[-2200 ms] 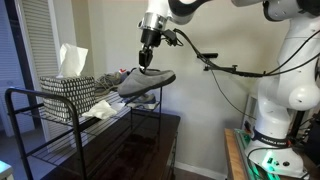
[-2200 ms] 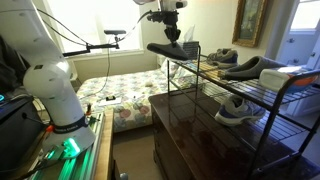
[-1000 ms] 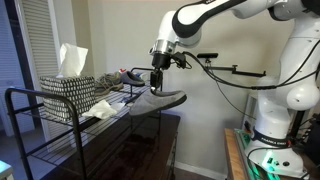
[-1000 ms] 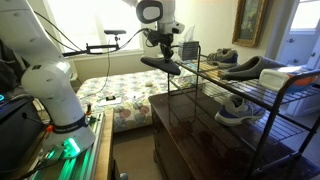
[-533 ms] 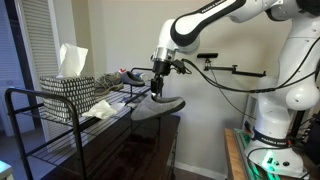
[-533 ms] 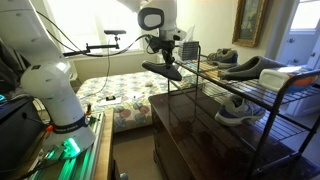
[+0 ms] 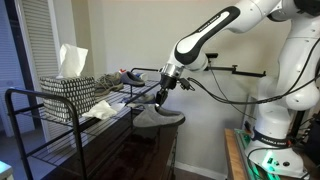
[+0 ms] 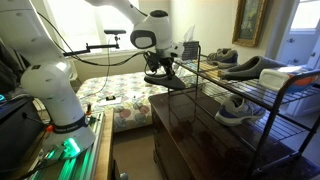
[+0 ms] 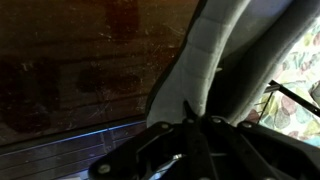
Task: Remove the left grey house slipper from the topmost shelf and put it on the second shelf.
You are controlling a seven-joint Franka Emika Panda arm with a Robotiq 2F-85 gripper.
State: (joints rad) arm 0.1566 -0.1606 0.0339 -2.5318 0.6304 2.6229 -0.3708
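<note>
Next, my gripper tilts and slides the grey house slipper in onto the second shelf [image 8: 206, 92], because my gripper stands upright and would hit the top shelf's end [image 8: 201, 67].
My gripper [image 7: 162, 97] is shut on the grey house slipper [image 7: 159, 118] and holds it in the air beside the end of the black wire shelf rack [image 7: 60, 112], below the top shelf level. It shows in both exterior views; the gripper [image 8: 163, 68] hangs the slipper [image 8: 166, 82] just off the rack's open end. In the wrist view the slipper [image 9: 205, 60] fills the middle, clamped by the dark jaws [image 9: 195, 125]. Another grey slipper [image 8: 252, 67] stays on the top shelf.
A grey sneaker [image 8: 234, 108] lies on the second shelf. A patterned box [image 7: 68, 92] with a white paper and white cloth sits on the top shelf. A dark wooden cabinet [image 8: 190, 135] stands under the rack. A bed [image 8: 115, 95] is behind.
The gripper has carried the slipper down and outward, from above the top shelf to a spot off the rack's end, below the top shelf level.
</note>
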